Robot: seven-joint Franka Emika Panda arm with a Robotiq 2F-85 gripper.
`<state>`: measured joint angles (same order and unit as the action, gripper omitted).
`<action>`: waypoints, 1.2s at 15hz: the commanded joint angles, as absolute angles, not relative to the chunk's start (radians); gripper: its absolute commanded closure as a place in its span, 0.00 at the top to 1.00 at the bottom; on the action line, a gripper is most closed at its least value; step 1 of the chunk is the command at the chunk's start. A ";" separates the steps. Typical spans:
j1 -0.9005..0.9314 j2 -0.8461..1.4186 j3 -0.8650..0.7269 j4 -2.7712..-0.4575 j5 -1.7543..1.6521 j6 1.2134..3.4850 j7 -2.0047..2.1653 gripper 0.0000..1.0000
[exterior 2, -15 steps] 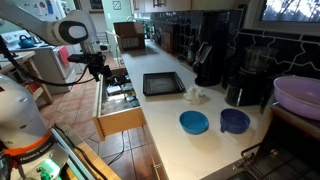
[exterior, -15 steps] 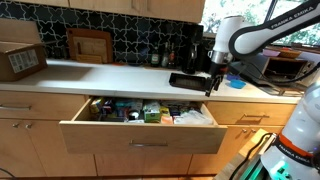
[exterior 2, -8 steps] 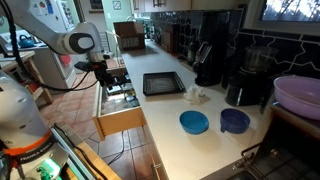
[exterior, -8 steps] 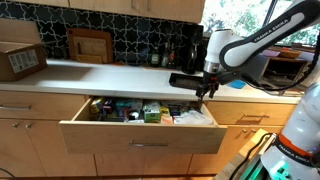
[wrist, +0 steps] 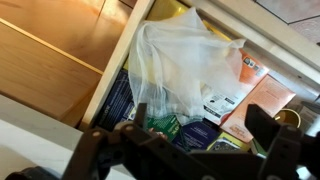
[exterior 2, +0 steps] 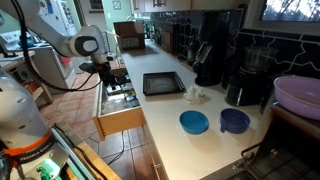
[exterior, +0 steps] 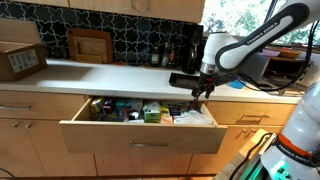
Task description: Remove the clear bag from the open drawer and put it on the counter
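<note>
The clear bag (exterior: 191, 117) is spread flat and crumpled over the packets. I expect the bag to come up empty and dangle limply when I lift it.
A clear, whitish plastic bag (wrist: 178, 62) lies in the open wooden drawer (exterior: 140, 135), at its end below my gripper; it also shows in an exterior view (exterior: 194, 117). My gripper (wrist: 190, 135) hangs open and empty above the drawer, over boxes and packets just beside the bag. In both exterior views the gripper (exterior: 202, 88) (exterior 2: 103, 70) hovers above the drawer's end, near the counter edge (exterior: 120, 82). The drawer shows from the side in an exterior view (exterior 2: 118, 118).
A black tray (exterior 2: 161, 83) lies on the white counter. A cardboard box (exterior: 20, 60) and a wooden board (exterior: 90, 45) stand at the far end. Blue bowls (exterior 2: 194, 122), a coffee machine (exterior 2: 208, 55) and a purple basin (exterior 2: 297, 97) crowd the counter's other end.
My gripper has moved along the counter and down, from over the counter edge to above the drawer's end with the bag.
</note>
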<state>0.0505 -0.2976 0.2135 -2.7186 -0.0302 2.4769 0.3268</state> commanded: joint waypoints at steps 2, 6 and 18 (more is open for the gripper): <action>0.035 -0.103 0.216 -2.654 -0.094 2.595 0.400 1.00; 0.043 0.014 0.183 -2.635 -0.146 2.740 0.426 1.00; 0.124 0.197 0.084 -2.546 -0.116 2.835 0.367 0.45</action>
<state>0.0956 0.1616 0.1065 -2.5667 -0.1314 2.8084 0.3934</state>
